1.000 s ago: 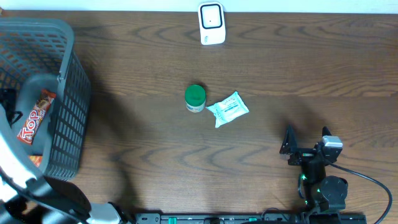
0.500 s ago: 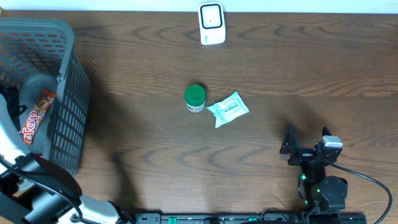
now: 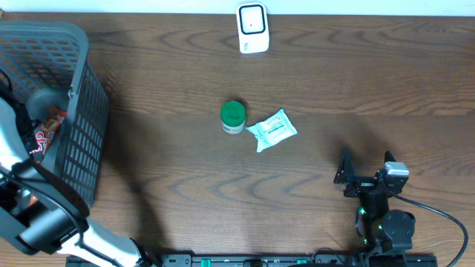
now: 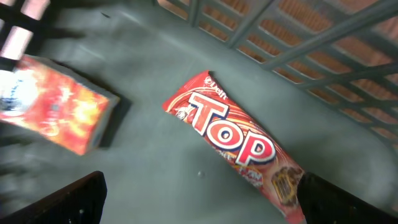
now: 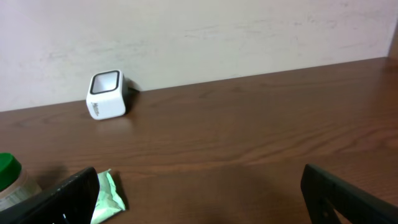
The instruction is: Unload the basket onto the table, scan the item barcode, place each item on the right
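The red snack bar (image 4: 198, 102) is lying clear of the orange box and mesh wall, so my left gripper should go down next until its fingers are on both sides of the snack bar's middle (image 4: 245, 147).
A red "Top" snack bar (image 4: 236, 146) lies flat on the floor of the grey basket (image 3: 85, 126), seen from above as a red strip (image 3: 46, 132). My left gripper (image 4: 202, 205) hangs open just above it inside the basket, and the bar's lower end reaches the right finger (image 4: 348, 199). The white barcode scanner (image 3: 252, 28) stands at the table's far edge, also in the right wrist view (image 5: 106, 95). My right gripper (image 3: 367, 167) rests open and empty near the front right.
An orange box (image 4: 53, 106) lies beside the bar in the basket. A green-lidded jar (image 3: 233, 117) and a pale green wipes packet (image 3: 272, 130) sit mid-table. The basket's mesh wall (image 4: 280, 37) rises behind the bar.
My left arm has pushed farther over and into the basket along the left edge, now covering more of the snack bar from above. The right arm has not moved.
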Available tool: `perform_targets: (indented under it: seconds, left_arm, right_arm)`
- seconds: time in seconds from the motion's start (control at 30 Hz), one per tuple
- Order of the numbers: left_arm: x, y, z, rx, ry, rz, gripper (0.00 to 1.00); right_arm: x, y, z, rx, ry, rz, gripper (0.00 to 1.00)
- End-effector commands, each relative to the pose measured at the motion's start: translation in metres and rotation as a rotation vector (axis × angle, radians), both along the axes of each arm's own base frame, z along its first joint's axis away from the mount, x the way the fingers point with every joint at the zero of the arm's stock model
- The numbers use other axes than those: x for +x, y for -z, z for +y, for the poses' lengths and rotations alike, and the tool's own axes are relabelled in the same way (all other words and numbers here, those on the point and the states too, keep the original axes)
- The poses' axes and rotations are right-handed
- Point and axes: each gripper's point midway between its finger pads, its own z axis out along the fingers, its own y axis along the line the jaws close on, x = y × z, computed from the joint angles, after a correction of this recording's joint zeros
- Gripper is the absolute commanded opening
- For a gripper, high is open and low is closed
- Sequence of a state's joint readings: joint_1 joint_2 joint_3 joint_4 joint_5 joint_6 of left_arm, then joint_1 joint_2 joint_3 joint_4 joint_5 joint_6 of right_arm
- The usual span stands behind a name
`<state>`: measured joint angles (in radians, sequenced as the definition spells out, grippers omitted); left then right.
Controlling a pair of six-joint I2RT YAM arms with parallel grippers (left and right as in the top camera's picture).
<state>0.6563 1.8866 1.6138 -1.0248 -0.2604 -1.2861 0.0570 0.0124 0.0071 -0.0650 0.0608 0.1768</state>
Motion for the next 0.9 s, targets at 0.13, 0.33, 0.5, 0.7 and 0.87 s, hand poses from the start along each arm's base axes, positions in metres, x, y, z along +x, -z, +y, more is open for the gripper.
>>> perform_targets:
  seconds: [0.13,0.33,0.5,0.7,0.87]
  left_arm:
    - [0.01,0.029,0.009,-0.001,-0.016,0.012,0.98]
    - [0.015,0.048,0.013,-0.012,-0.016,0.026,0.98]
    - [0.017,0.065,0.013,-0.033,-0.015,0.046,0.98]
    - [0.018,0.078,0.014,-0.047,-0.015,0.058,0.98]
    - [0.02,0.087,0.015,-0.051,-0.014,0.064,0.98]
  right_arm:
    - [0.0,0.001,0.001,0.012,0.0,0.001,0.99]
    - [0.0,0.001,0.001,0.012,0.0,0.001,0.99]
    - [0.0,0.001,0.001,0.012,0.0,0.001,0.99]
    - [0.0,0.001,0.001,0.012,0.0,0.001,0.99]
    - [0.0,0.001,0.001,0.012,0.0,0.001,0.99]
